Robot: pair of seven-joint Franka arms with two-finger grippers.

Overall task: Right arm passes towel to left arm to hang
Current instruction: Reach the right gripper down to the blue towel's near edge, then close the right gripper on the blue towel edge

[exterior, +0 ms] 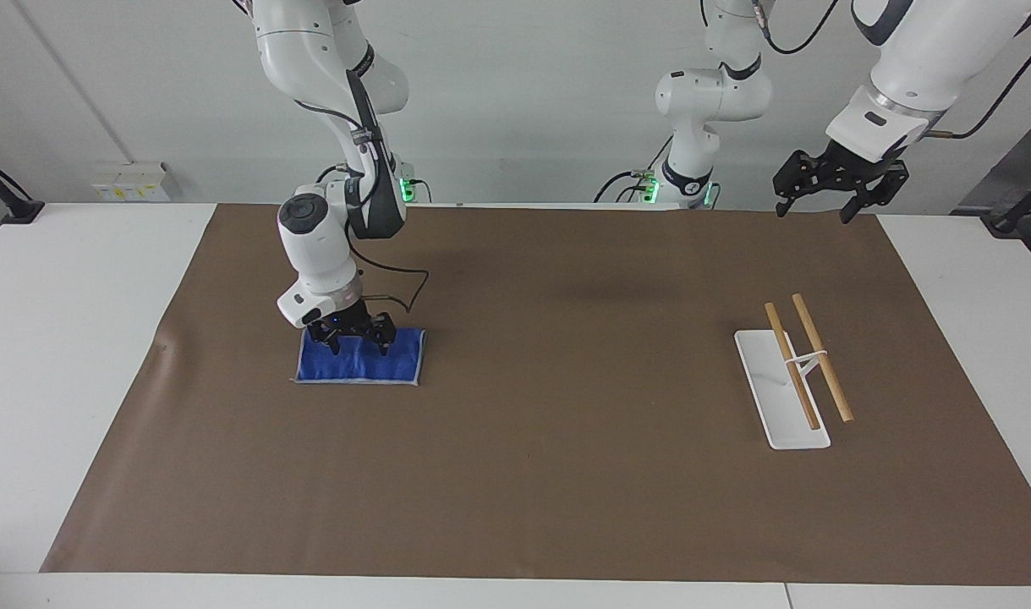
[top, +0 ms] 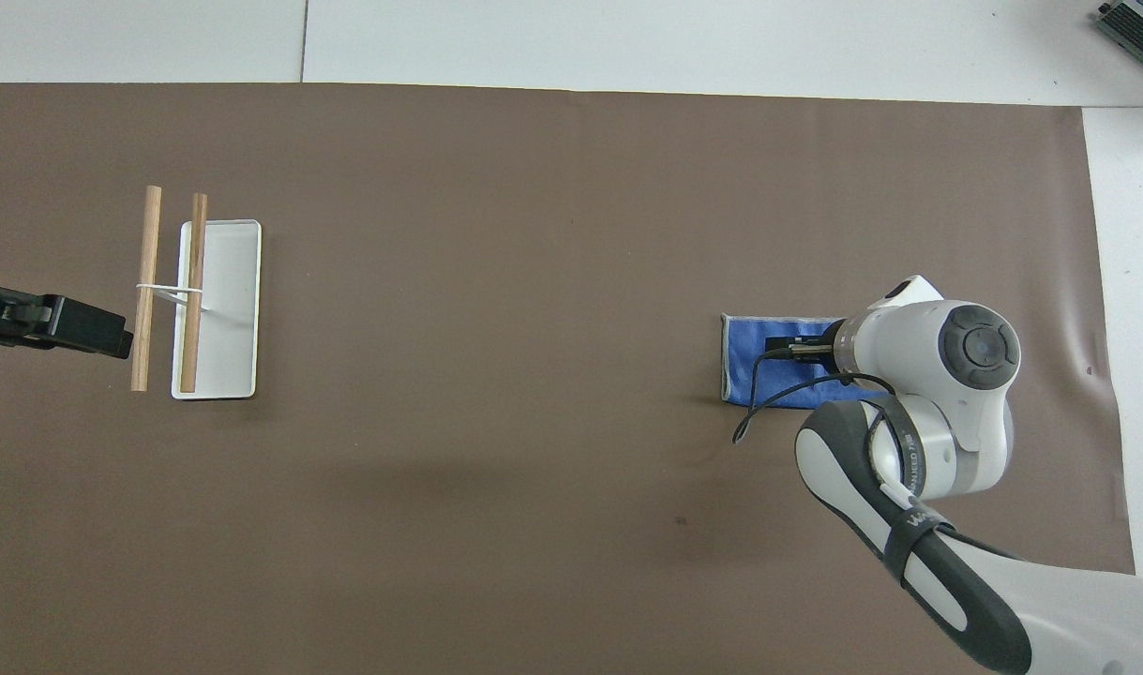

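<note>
The thin hemmed edge (top: 724,358) rests flat against the mat, so I expect the towel (top: 747,362) to sag down from my right gripper when I raise it.
The towel (exterior: 359,365) lies flat on the brown mat (exterior: 566,474) toward the right arm's end; it also shows in the overhead view (top: 747,361), partly hidden under the right arm's wrist. My right gripper (exterior: 359,343) points down with its fingers spread, tips over the middle of the towel; in the overhead view (top: 796,350) only part of it shows. My left gripper (exterior: 822,205) hangs open and empty in the air at the left arm's end of the table, where the arm waits; it also shows in the overhead view (top: 65,323).
A white rack base (exterior: 765,397) with two wooden rods (exterior: 819,359) on a short post stands toward the left arm's end; it also shows in the overhead view (top: 224,309). A black cable (exterior: 401,292) loops from the right wrist.
</note>
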